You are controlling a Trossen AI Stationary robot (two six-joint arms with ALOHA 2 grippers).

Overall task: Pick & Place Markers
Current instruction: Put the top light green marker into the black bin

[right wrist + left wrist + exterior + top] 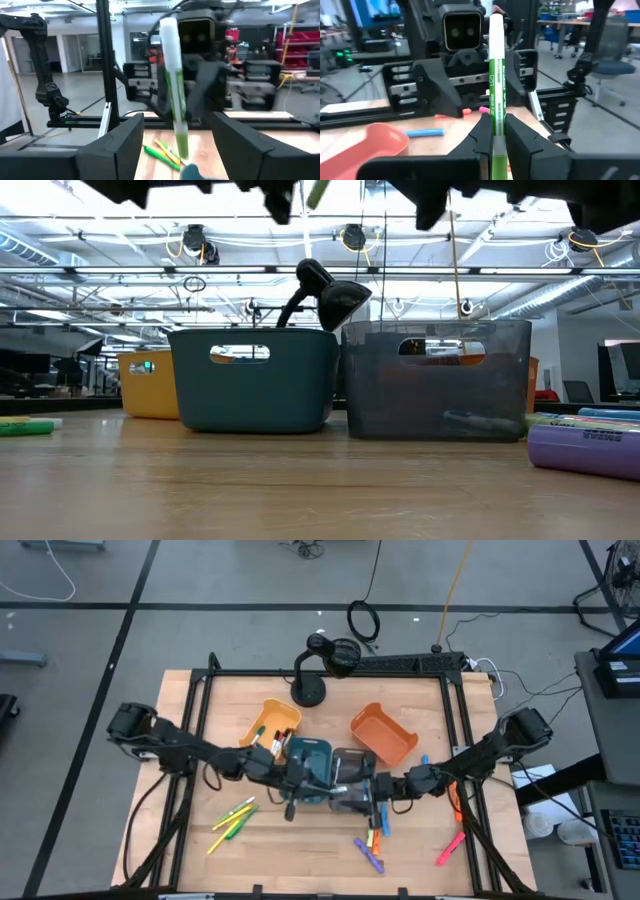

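Note:
The grey bin point(420, 400) is on my right gripper's side and my left gripper is holding the marker low, so my right gripper should first take hold of the marker's upper part point(497, 54).
A green-and-white marker point(496, 75) stands roughly upright in the air over the teal bin point(310, 753) and the grey bin point(350, 795) at the table's middle. My left gripper point(497, 142) is shut on it. My right gripper point(177, 122) faces it from the table's right, open. Its two fingers stand on either side of the same marker point(175, 90) without touching it. Loose markers lie flat on the table at the near left point(235, 820), the near middle point(370, 845) and the near right point(450, 845). My left gripper pinches the marker's barrel point(496, 127) between its two fingers, below the green label. The fingers point(482, 135) come in level from the table's left and lie across the marker. The marker stands nearly upright, lifted clear, most of its length above the fingers.
A yellow bin point(270, 722) holding markers lies at the far left of the middle, an orange bin point(385, 732) at the far right of it. A black stand point(315, 670) rises at the far edge. A blue marker point(425, 758) lies right of the orange bin.

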